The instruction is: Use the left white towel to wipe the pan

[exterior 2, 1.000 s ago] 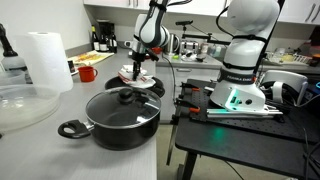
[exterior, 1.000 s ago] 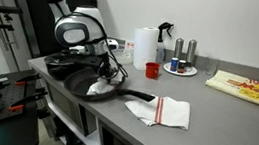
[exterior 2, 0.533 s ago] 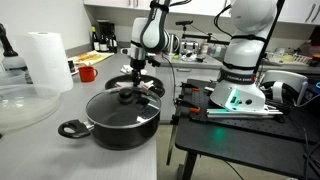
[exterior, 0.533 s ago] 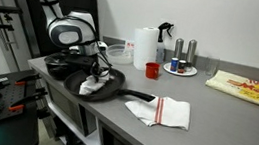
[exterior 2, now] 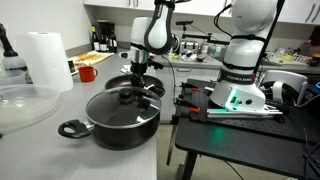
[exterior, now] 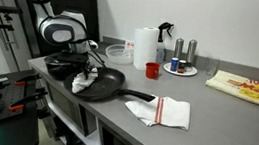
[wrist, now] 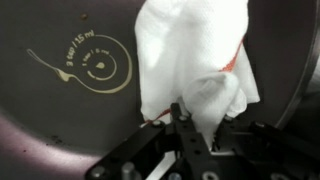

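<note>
The white towel is near the pan's rim (exterior: 73, 85) next to the lidded pot, so my gripper should sweep the towel back across toward the pan's side (exterior: 117, 79) closest to the red cup.
My gripper (wrist: 197, 128) is shut on a white towel (wrist: 190, 60) with a red stripe and presses it onto the dark inner surface of the pan (wrist: 60, 120). In an exterior view the gripper (exterior: 86, 70) hangs over the black frying pan (exterior: 108, 85), with the towel (exterior: 83, 79) bunched at the pan's left side. In an exterior view the gripper (exterior 2: 136, 78) and pan (exterior 2: 143, 86) sit behind a lidded pot. A second white towel (exterior: 161, 111) with red stripes lies flat on the counter to the right of the pan's handle.
A black lidded pot (exterior 2: 120, 115) stands near the camera. A paper towel roll (exterior: 146, 45), a red cup (exterior: 151, 70), a plate with shakers (exterior: 180, 67) and a yellow packet (exterior: 253, 91) stand on the counter. The counter edge (exterior: 65, 99) is close to the pan.
The gripper has dragged the towel leftward across the pan, from near its middle to its left side. The other towel has not moved.
</note>
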Controlling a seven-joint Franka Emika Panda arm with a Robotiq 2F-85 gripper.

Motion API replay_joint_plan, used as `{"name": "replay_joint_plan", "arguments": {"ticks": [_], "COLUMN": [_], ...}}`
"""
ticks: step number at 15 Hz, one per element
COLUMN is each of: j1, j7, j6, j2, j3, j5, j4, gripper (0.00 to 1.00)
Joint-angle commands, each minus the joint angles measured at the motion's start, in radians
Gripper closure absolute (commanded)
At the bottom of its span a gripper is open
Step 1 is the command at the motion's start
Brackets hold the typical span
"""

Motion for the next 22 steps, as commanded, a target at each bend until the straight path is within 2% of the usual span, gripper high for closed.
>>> {"name": "replay_joint_plan", "arguments": {"ticks": [1, 7, 14, 22], "j1": [-0.008, 0.027, 0.101, 0.147], "j7": [-0.027, -0.010, 0.016, 0.050], "j6": [-0.004, -0.004, -0.004, -0.008], "j2": [-0.025, -0.002, 0.037, 0.093], "j3": [0.016, -0.070, -0.201, -0.239], "j5": [-0.012, -0.006, -0.010, -0.004], "j4": [-0.027, 0.037, 0.135, 0.236], "gripper": [0.95, 0.95, 0.95, 0.95]}}
